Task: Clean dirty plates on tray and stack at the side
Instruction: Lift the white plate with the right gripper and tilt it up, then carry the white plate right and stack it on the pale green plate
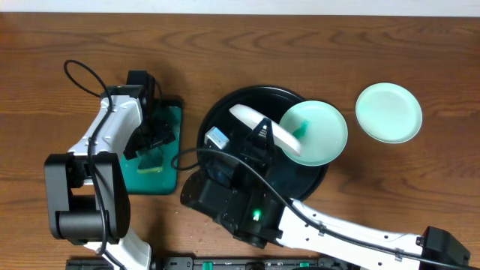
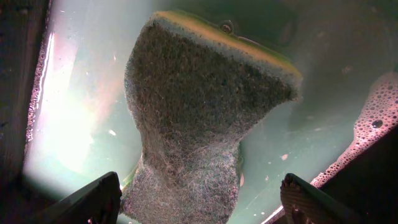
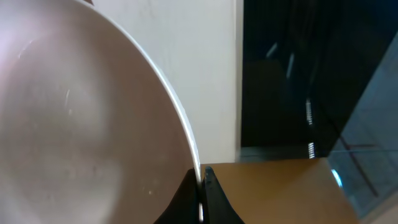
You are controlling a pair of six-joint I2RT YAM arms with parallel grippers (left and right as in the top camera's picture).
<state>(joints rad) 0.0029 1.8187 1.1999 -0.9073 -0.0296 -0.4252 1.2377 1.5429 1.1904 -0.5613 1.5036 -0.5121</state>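
Observation:
The white plate (image 1: 264,129) is standing on its edge above the black tray, so next my right gripper turns it flat and puts it on the mint plate (image 1: 388,112) next to the tray.
My right gripper (image 1: 264,133) is shut on the rim of the white plate (image 1: 246,116) and holds it tilted on edge above the black tray (image 1: 225,105). In the right wrist view the fingers (image 3: 202,180) pinch the white plate's (image 3: 81,112) rim. A mint plate (image 1: 322,139) with a green smear lies on the tray's right side. A second mint plate (image 1: 388,112) lies on the table to the right of the tray. My left gripper (image 1: 154,141) is open with its fingers (image 2: 202,199) on either side of a sponge (image 2: 199,106).
The sponge lies in a small green rectangular tray (image 1: 174,120) holding soapy water (image 2: 81,93), left of the black tray. The right arm's gripper and cable cross the black tray's front. Foam sits along the green tray's edge (image 2: 379,112).

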